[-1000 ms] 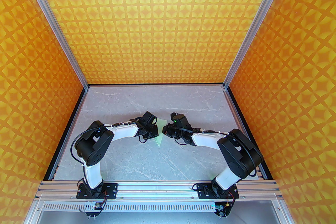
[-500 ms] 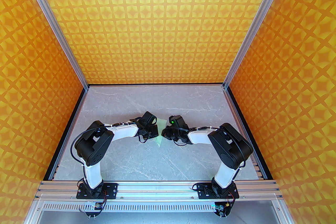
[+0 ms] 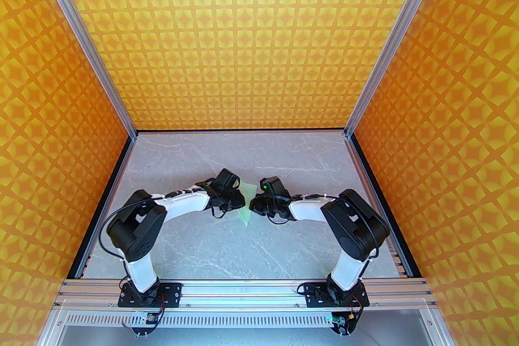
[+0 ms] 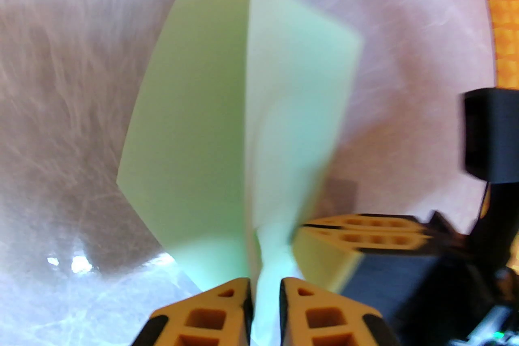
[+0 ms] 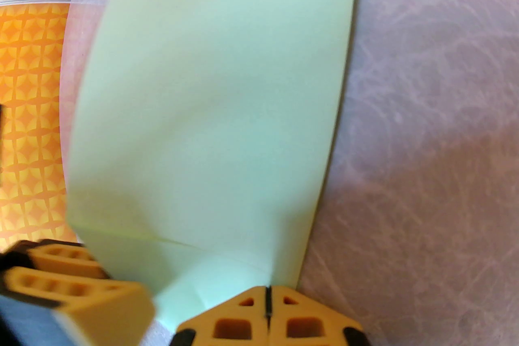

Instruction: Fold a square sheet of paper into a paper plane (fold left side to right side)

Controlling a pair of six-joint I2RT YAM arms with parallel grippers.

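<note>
Next, I let go of the paper's panel with my left gripper, close that gripper and press the panel flat while my right gripper holds its edge, because the panel stands up from the crease.
The sheet of paper (image 3: 246,217) is a pale mint-green folded shape resting on the marble table (image 3: 211,247) between both grippers. In the left wrist view the sheet of paper (image 4: 190,125) shows a raised centre crease and two panels. My left gripper (image 4: 264,295) has its jaws a little apart, with the paper's near end running through the gap. My right gripper (image 5: 267,304) is shut on the sheet of paper (image 5: 211,105) at its near edge. From above, the left gripper (image 3: 239,200) and right gripper (image 3: 253,203) face each other closely. A finished paper plane is out of view.
Orange patterned walls (image 3: 259,32) with aluminium posts (image 3: 369,89) enclose the table on three sides. An aluminium rail (image 3: 243,289) carries both arm bases at the near edge. Bare marble lies in front of and behind the grippers.
The left gripper's jaws have parted slightly, and the left arm's elbow has shifted left and toward the near edge. The right arm's elbow swung left earlier, then held still.
</note>
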